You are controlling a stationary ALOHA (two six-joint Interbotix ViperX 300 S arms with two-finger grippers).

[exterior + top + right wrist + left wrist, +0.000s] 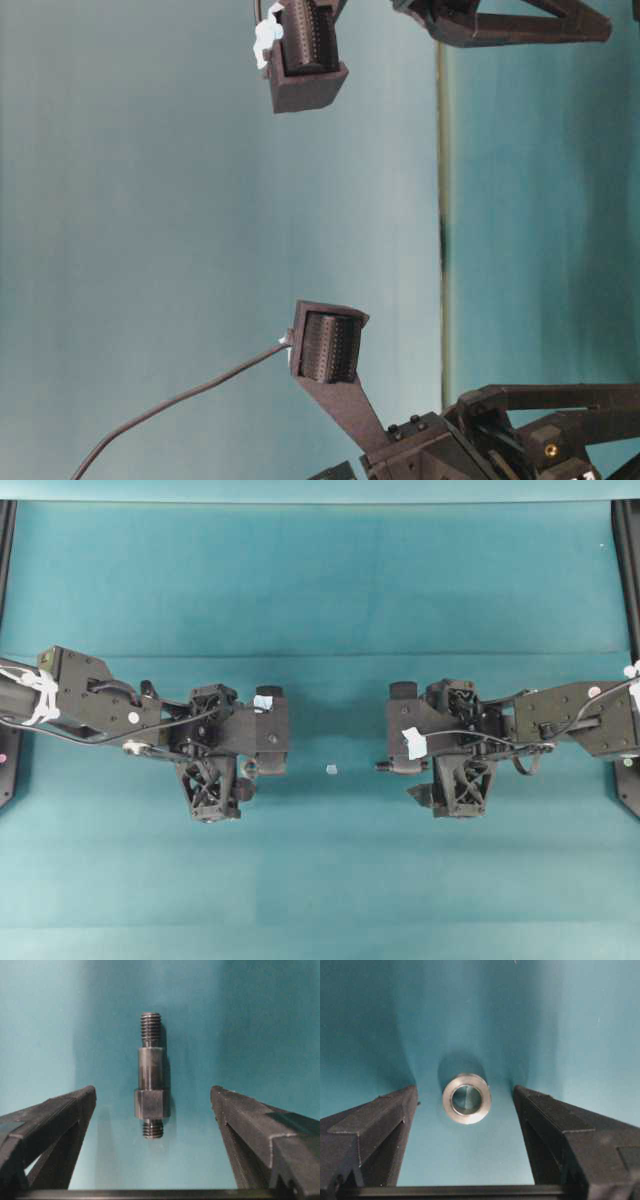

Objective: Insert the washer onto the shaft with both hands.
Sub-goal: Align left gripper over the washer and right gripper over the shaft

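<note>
The washer has a centre hole that is wide and open, so I expect the washer to slip past the end of the shaft and leave that end sticking through when the robot pushes.
In the left wrist view the washer, a thick silvery ring with a dark centre hole, lies flat on the teal table. My left gripper is open, one finger on each side of the ring and clear of it. The right wrist view shows the shaft, a dark grey stepped pin with threaded ends and a hex collar. It lies lengthwise between the wide-open fingers of my right gripper, touching neither. From overhead, the left gripper and right gripper face each other across the middle.
A small pale tape bit lies on the teal table between the two grippers. Black frame rails stand at the far left edge and far right edge. White tape labels mark both arms.
</note>
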